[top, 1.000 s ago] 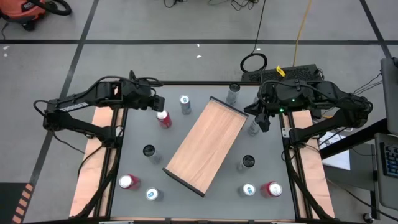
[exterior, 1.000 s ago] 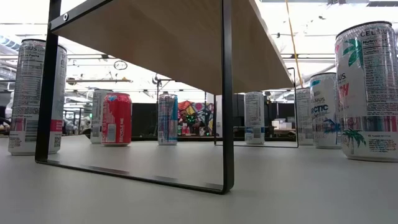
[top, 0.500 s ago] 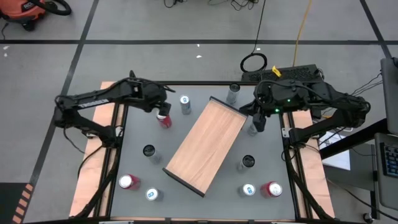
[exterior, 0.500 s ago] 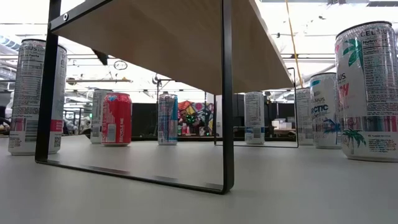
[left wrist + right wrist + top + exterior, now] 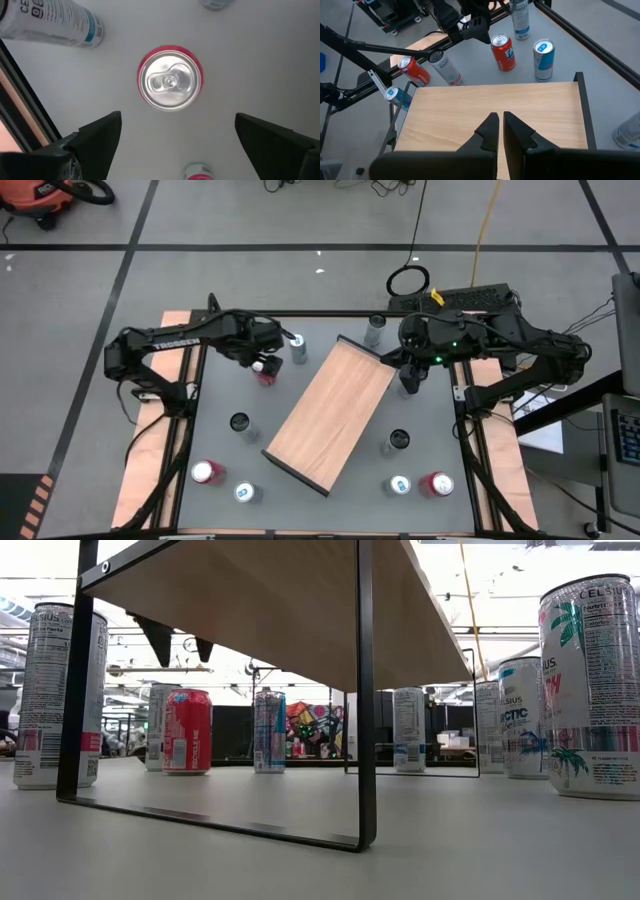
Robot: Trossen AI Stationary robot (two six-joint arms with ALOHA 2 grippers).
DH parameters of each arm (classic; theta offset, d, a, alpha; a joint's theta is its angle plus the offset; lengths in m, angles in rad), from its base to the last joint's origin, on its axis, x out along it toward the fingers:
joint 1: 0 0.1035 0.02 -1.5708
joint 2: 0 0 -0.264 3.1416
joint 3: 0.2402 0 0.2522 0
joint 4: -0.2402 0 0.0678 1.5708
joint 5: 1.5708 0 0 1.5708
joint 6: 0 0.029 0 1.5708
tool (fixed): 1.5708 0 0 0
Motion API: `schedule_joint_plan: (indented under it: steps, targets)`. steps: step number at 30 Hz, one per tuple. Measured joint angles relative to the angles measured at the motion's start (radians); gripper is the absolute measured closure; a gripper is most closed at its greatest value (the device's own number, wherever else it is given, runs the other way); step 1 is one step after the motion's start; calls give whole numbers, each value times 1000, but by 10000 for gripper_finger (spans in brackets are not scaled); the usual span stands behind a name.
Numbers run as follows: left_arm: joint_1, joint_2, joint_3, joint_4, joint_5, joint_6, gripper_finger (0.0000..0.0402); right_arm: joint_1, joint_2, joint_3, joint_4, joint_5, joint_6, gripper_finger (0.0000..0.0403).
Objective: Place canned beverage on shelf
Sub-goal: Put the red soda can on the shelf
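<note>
My left gripper should carry on going down until its fingers are on either side of the red can's upper body (image 5: pixel 188 712) and then close, because the can's lid (image 5: pixel 170 81) is midway across the open gap between the fingers.
A red can (image 5: pixel 170 82) stands upright on the grey table at its far left, left of the wooden shelf (image 5: pixel 330 415). My left gripper (image 5: pixel 178 119) hangs open just above the can, pointing straight down, one finger on each side of the can's top and touching nothing. In the low view its two fingertips (image 5: pixel 180 645) show above the red can (image 5: pixel 187 730). My right gripper (image 5: pixel 500 120) is shut and empty, slanting down over the shelf's far end (image 5: pixel 520 95).
A blue-and-white can (image 5: pixel 297 345) stands close to the red one, on its right. A silver can (image 5: pixel 374 330) stands at the far edge. Two dark-topped cans (image 5: pixel 239 423) (image 5: pixel 398 440) flank the shelf. Several more cans (image 5: pixel 245 493) (image 5: pixel 437 483) stand along the near edge.
My left gripper has swung toward the table's right edge and come down over the red can, tipping until it points straight down. My right gripper has drifted a little toward the shelf's far end. No can has moved.
</note>
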Motion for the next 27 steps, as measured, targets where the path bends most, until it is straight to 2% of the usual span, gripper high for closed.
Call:
schedule_joint_plan:
  steps: [8, 19, 27]
  targets:
    - [52, 54, 0, 21, -2, 90, 3, 0, 1, 0, -7, -27, -2, 403]
    - [124, 132, 0, 46, 72, 218, 3, 0, 1, 0, -16, -27, -30, 403]
    - [125, 167, 0, 56, 94, 224, 4, -2, 1, 0, -16, -24, -69, 403]
